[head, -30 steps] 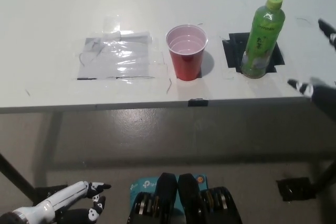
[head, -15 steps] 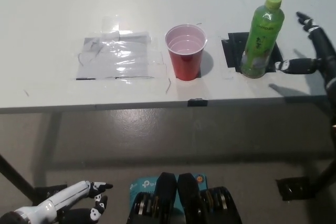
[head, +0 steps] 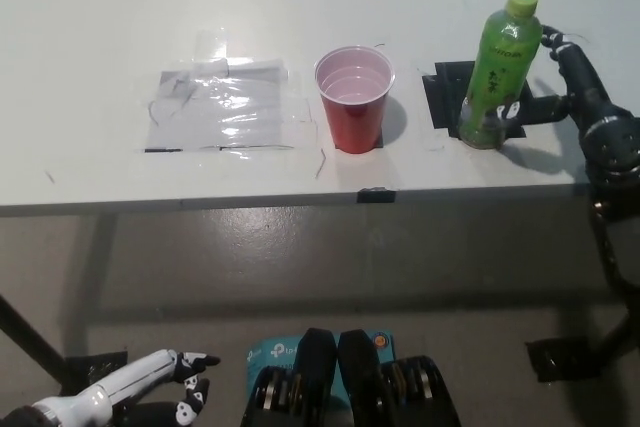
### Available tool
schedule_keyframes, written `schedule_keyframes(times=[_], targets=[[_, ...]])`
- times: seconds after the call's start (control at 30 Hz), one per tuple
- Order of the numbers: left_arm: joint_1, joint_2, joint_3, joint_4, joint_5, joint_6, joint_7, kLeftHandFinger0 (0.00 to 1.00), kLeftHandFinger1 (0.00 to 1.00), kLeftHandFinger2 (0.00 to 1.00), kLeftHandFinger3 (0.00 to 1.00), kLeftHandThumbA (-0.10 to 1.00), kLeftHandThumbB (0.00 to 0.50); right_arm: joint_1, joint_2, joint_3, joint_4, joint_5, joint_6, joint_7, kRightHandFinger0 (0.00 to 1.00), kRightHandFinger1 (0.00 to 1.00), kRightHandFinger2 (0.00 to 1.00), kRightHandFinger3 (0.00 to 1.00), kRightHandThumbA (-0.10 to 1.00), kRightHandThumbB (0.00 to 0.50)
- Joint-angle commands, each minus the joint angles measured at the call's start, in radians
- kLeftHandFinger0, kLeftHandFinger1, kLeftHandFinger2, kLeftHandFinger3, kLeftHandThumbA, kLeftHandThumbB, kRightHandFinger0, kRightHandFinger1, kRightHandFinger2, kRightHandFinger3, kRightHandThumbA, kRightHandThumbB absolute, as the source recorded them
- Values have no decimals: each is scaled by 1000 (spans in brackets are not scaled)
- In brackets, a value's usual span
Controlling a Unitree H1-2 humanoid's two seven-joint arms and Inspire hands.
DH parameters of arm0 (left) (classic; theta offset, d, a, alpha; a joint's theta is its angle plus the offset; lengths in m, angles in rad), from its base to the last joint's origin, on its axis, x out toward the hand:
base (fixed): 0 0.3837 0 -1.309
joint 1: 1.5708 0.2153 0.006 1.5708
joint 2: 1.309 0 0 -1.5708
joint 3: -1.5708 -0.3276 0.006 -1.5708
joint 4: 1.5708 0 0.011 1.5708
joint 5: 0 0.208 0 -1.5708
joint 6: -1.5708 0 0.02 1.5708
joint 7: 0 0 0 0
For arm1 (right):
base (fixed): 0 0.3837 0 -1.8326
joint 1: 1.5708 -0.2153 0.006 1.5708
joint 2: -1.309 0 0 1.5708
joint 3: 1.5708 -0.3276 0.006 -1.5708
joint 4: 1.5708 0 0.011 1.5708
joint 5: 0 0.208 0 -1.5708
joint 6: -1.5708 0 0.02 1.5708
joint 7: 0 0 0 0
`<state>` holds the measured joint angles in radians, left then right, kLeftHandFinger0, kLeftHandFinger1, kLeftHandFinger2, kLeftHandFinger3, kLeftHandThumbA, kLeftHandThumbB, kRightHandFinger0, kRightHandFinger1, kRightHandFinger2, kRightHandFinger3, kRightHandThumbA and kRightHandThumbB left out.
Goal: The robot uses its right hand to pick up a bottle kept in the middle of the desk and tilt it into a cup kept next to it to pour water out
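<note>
The green bottle [head: 498,75] will stay closed and keep any water inside when I tip it, because the yellow-green cap [head: 522,2] is on the bottle's neck.
A green bottle [head: 500,67] with a yellow-green cap stands upright on a black tape square [head: 448,92] at the right of the white desk [head: 300,7]. A red cup [head: 354,99] stands upright just left of it, its pale inside showing. My black right hand [head: 565,87] is open at the bottle's right side, its fingers spread around the bottle's body; contact is hard to tell. My white left hand [head: 150,387] rests low at the bottom left, below the desk, fingers loosely apart.
A patch of clear tape or plastic film [head: 225,107] lies flat on the desk left of the cup. The desk's front edge [head: 300,202] runs across the middle, with a black tape mark. Below is grey floor and a dark table leg [head: 30,342].
My right hand has come in from the right edge toward the bottle and now brackets its right side. Bottle and cup have not moved. The left hand sank slightly.
</note>
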<state>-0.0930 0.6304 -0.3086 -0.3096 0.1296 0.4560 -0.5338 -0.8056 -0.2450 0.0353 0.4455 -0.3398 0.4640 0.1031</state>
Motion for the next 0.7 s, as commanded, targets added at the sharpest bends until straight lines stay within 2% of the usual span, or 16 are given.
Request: schedule_keyframes(times=[0.0, 0.2, 0.33, 0.4, 0.47, 0.53, 0.57, 0.67], targets=[[2, 11, 15, -25, -10, 12, -15, 1000, 1000, 1000, 1000, 700, 452, -77, 3, 5, 6, -27, 6, -38, 1000, 1000, 1000, 1000, 1000, 500], [9, 1, 18, -26, -19, 6, -12, 1000, 1000, 1000, 1000, 765, 442, -93, 40, -4, 27, -28, 6, -50, 1000, 1000, 1000, 1000, 988, 500], [12, -6, 23, -19, -27, 6, -9, 1000, 1000, 1000, 1000, 790, 458, -98, 75, -21, 37, -16, 6, -60, 1000, 1000, 1000, 1000, 947, 500], [8, -2, 16, -25, -20, 10, -12, 1000, 1000, 1000, 1000, 830, 444, -95, 97, -22, 37, 3, 6, -71, 1000, 1000, 1000, 1000, 898, 500], [8, -2, 16, -25, -19, 11, -13, 1000, 1000, 1000, 1000, 831, 444, -95, 99, -23, 37, 2, 6, -72, 1000, 1000, 1000, 1000, 897, 500], [12, -8, 26, -26, -34, 8, -11, 1000, 1000, 1000, 1000, 823, 414, -93, 117, -17, 40, 3, 6, -77, 1000, 1000, 1000, 1000, 906, 500], [10, -7, 23, -21, -31, 4, -12, 1000, 1000, 1000, 1000, 843, 414, -94, 123, -20, 50, 9, 6, -87, 1000, 1000, 1000, 1000, 908, 500], [10, -10, 26, -20, -36, -3, -13, 1000, 1000, 1000, 1000, 848, 394, -92, 145, -59, 70, 47, -26, -122, 1000, 1000, 1000, 1000, 844, 485]])
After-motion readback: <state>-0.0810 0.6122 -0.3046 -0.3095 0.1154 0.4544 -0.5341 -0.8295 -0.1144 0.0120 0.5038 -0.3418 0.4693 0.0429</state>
